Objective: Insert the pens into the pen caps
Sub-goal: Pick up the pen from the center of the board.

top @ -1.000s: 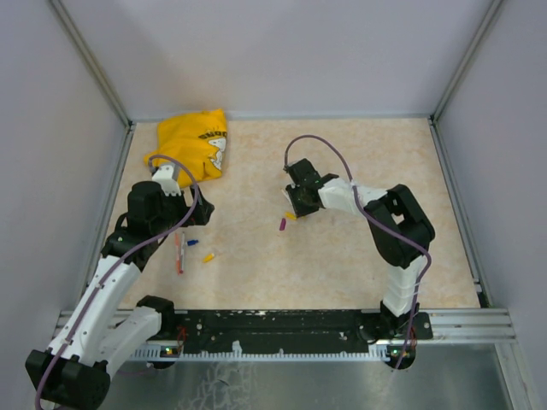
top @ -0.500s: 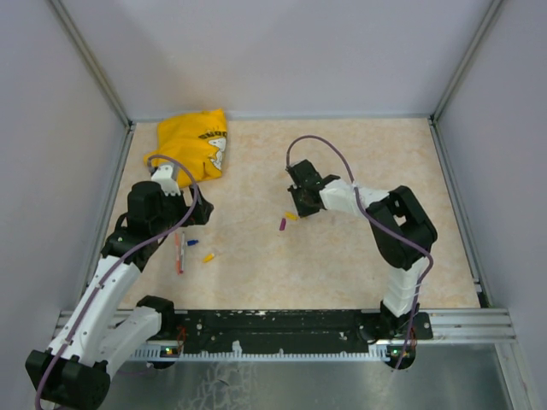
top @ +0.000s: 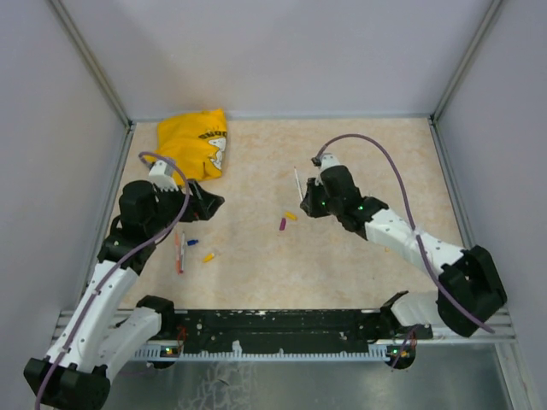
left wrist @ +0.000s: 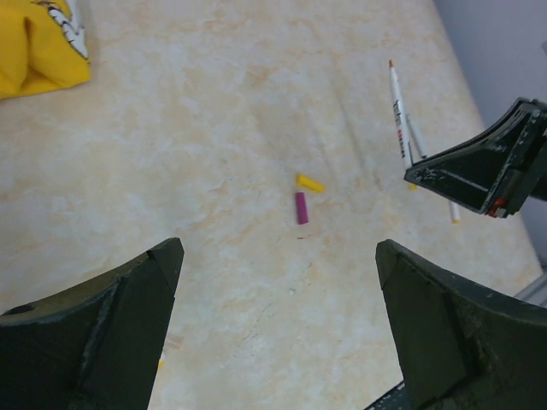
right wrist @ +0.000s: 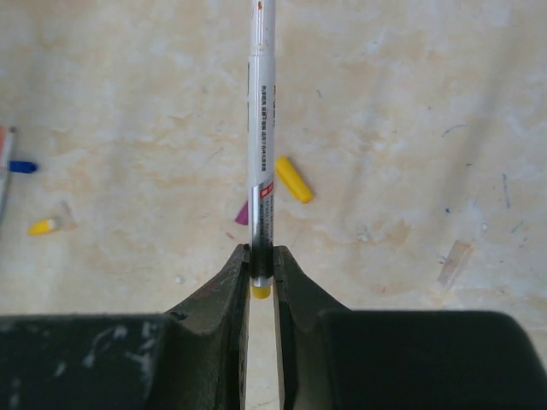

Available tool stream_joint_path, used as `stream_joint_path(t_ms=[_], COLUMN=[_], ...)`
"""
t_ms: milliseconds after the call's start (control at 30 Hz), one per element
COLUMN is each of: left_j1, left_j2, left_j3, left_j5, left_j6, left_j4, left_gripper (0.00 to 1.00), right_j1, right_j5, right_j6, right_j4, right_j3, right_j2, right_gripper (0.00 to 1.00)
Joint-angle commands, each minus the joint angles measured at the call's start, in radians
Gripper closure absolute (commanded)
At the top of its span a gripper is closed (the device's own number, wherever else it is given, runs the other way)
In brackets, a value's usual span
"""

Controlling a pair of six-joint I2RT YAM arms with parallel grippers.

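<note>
The robot's left gripper should take the pen's body (top: 298, 184) first, because the yellow cap (top: 291, 215) by the purple cap lies near the right gripper, which is holding the white pen.
My right gripper (right wrist: 261, 260) is shut on a white pen (right wrist: 261, 128) near its yellow rear end. The pen points away from the wrist, held above the table (top: 297, 184). Under it lie a yellow pen cap (right wrist: 293, 178) and a purple pen cap (right wrist: 243, 213), which the pen half hides. Both caps, yellow (top: 291, 216) and purple (top: 283, 224), sit just left of the right gripper (top: 305, 205). My left gripper (top: 209, 205) stands open and empty, facing those caps (left wrist: 301, 207). More pens (top: 179, 252), a blue cap (top: 192, 243) and a yellow cap (top: 208, 256) lie below it.
A yellow cloth (top: 195, 145) lies bunched at the back left. Metal-framed walls (top: 120, 111) close in the table on three sides. The black rail (top: 282, 323) with both arm bases runs along the near edge. A small clear scrap (right wrist: 453, 260) lies right of the held pen.
The right jaws have shut on the white pen and raised it off the table, as the arm stretched out low to the right. The left gripper swung a little rightward.
</note>
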Motion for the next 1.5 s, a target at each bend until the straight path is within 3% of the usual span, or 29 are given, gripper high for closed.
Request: stream_joint_path(t_ms=[0, 367, 733, 1033, 1467], left_j1=[-0.004, -0.150, -0.317, -0.350, -0.371], left_j2=[-0.003, 0.038, 0.133, 0.168, 0.206], left_j3=[0.021, 0.014, 0.003, -0.013, -0.013], left_j5=[0.127, 0.065, 0.016, -0.012, -0.011], left_j6=[-0.158, -0.316, -0.355, -0.361, -0.373], left_j4=[0.124, 0.293, 0.408, 0.435, 0.457], left_gripper=[0.01, 0.02, 0.07, 0.32, 0.47], right_j1=[0.008, 0.122, 0.255, 0.296, 0.308], right_j5=[-0.109, -0.136, -0.097, -0.109, -0.089], right_j6=[0.161, 0.376, 0.504, 0.508, 0.511], right_j4=[0.165, 0.331, 0.524, 0.635, 0.683], right_j3=[-0.084, -0.186, -0.186, -0.173, -0.177], right_j2=[-0.135, -0.319, -0.253, -0.212, -0.204], right_gripper=[0.88, 0.88, 0.88, 0.89, 0.89])
